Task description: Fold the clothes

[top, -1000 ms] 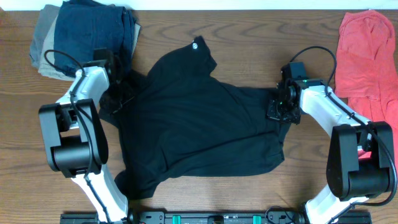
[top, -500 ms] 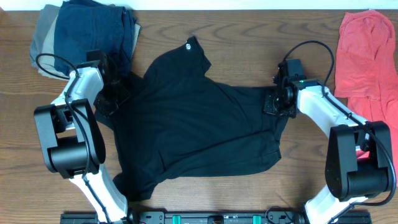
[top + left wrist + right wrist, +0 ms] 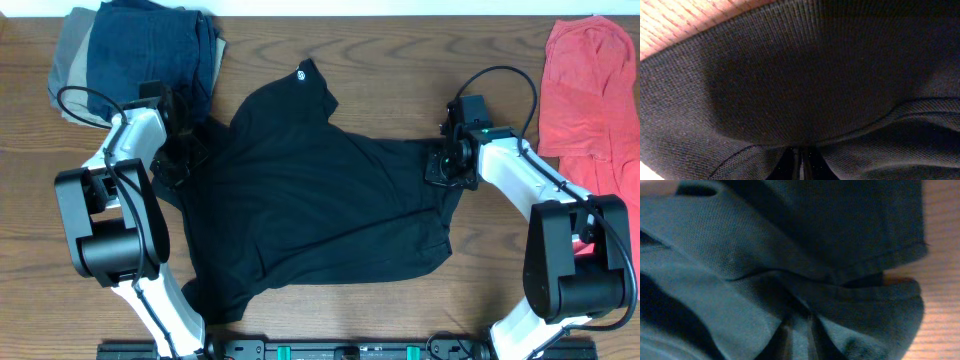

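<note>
My right gripper should pull the black garment's edge [image 3: 875, 291] toward the table's far side [image 3: 425, 90] and open before it takes a new hold, because that edge is wrinkled and doubled at this gripper.
The clothes [image 3: 320, 210], a large black garment with a small white round logo [image 3: 303, 73] at its far tip, lie spread over the middle of the table. My left gripper [image 3: 182, 152] is at the garment's left edge. In the left wrist view it [image 3: 801, 167] is shut, pinching black fabric [image 3: 805, 75] that bunches into the jaws. At the garment's right edge sits my right gripper [image 3: 441, 165]. In the right wrist view its fingers [image 3: 800, 340] stand slightly parted, with a strip of the cloth [image 3: 740, 280] still lying between them and the hem [image 3: 880, 262] just beyond.
A folded pile of navy-blue and khaki garments [image 3: 140, 55] sits at the far left, close behind my left arm. At the far right lies a red-pink shirt [image 3: 590, 90]. Bare wooden table [image 3: 400, 60] shows behind the black garment.
Both grippers have carried the garment's edges a little to the left, and the logo tip has shifted with them. The right fingers, pinched before, have parted slightly.
</note>
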Controlling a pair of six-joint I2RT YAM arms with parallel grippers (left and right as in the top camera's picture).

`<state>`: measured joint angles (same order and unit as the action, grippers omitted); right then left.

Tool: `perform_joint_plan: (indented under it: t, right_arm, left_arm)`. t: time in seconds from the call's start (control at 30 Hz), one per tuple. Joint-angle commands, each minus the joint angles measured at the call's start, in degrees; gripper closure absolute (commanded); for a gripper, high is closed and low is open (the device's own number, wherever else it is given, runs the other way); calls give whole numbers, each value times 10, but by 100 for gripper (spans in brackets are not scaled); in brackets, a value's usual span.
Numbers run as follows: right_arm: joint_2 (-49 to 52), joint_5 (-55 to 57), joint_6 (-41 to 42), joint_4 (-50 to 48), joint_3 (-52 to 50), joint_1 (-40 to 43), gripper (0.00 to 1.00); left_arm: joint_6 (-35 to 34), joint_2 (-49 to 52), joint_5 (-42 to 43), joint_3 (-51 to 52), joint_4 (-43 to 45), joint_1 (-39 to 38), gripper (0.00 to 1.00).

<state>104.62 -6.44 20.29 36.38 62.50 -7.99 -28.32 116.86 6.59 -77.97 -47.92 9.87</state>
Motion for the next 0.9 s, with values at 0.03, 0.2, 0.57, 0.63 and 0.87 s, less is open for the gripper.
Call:
perform_joint_plan:
  t: [0.03,0.2,0.57,0.63,0.87]
  right_arm:
    - [5,42,-7,-1,-1,-2,42]
    - [5,57,-11,-13,-1,9,42]
    - [5,-11,-21,-13,-2,-3,62]
    - [5,-9,-21,-13,-5,-6,71]
    - [5,19,-19,-14,-9,-3,98]
  left_arm:
    - [-3,24,-32,10,-9,7,93]
    - [-3,24,-32,10,-9,7,93]
    - [-3,24,-32,10,-7,7,93]
    - [-3,24,-32,10,-7,7,93]
    - [-3,24,-32,10,-7,7,93]
